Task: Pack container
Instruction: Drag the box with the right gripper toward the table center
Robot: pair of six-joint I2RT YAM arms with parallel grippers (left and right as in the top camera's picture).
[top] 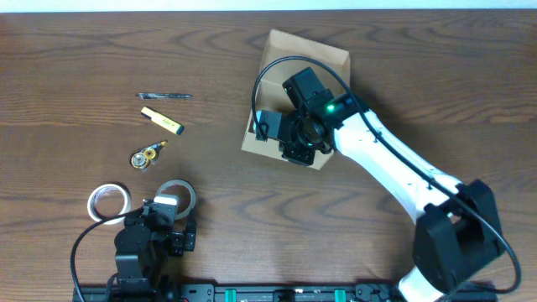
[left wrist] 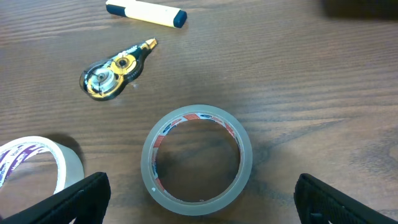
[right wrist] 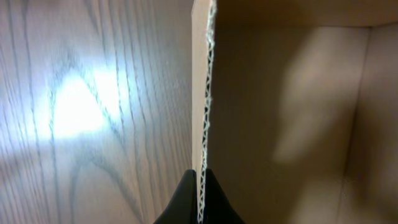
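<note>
The side edge (right wrist: 206, 106) of the skewed container (top: 275, 94) is in my right gripper, so I continue to turn the container until it stands square to the table, then let go.
The tan cardboard container (top: 312, 54) stands open at the table's back centre. My right gripper (top: 273, 130) reaches over its near-left wall and is shut on that wall's corrugated edge (right wrist: 204, 93), one finger outside and one inside (right wrist: 200, 194). The part of the box's inside that shows in the right wrist view is bare. My left gripper (left wrist: 208, 208) is open and low over the table, its fingers either side of a clear tape roll (left wrist: 196, 158) lying flat (top: 179, 193).
A white tape roll (left wrist: 37, 165) lies left of the clear one (top: 110, 201). Further back lie a yellow-and-black correction tape dispenser (left wrist: 115, 71), a yellow highlighter (left wrist: 146, 12) and a pen (top: 164, 96).
</note>
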